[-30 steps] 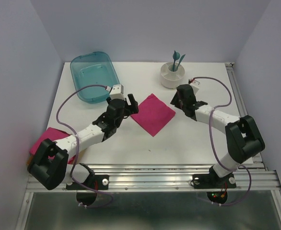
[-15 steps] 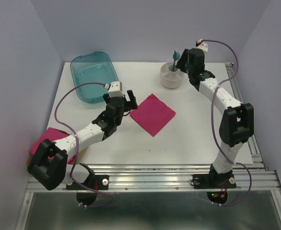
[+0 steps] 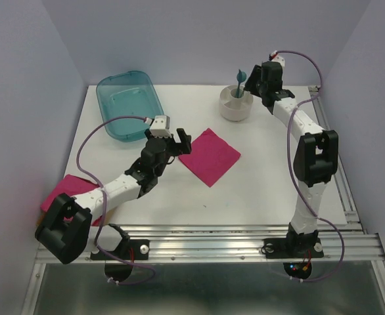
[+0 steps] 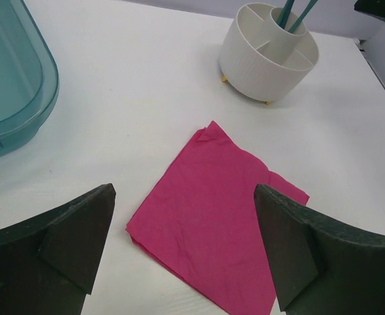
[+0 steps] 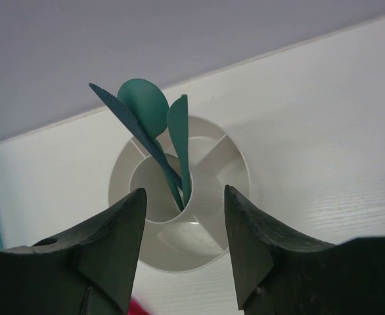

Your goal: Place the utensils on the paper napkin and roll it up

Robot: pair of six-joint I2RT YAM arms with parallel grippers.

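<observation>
My right gripper's open fingers line up with the nearest utensil's blade (image 5: 179, 125), standing clear of the round spoon. I keep moving in until they straddle its stem (image 5: 186, 177).
The utensils (image 3: 240, 77) are slim dark-teal pieces standing upright in the middle cup of a white round holder (image 3: 235, 106) at the back of the table. My right gripper (image 3: 254, 84) hangs open just right of and above the holder. In the right wrist view the utensils (image 5: 154, 128) rise between and beyond my open right gripper (image 5: 184, 191), untouched. The paper napkin (image 3: 209, 156) lies flat, diamond-wise, mid-table. My left gripper (image 3: 180, 142) is open and empty at its left corner. In the left wrist view the napkin (image 4: 212, 216) lies between the open left gripper (image 4: 184, 191).
A teal plastic bin (image 3: 125, 105) sits at the back left, and also shows in the left wrist view (image 4: 8, 85). A pile of pink napkins (image 3: 56, 193) lies at the table's left edge under the left arm. The holder (image 4: 266, 59) stands beyond the napkin.
My right arm has swung from beside the napkin's right corner to the back, over the utensil holder. My left gripper has shifted slightly and stays open by the napkin.
</observation>
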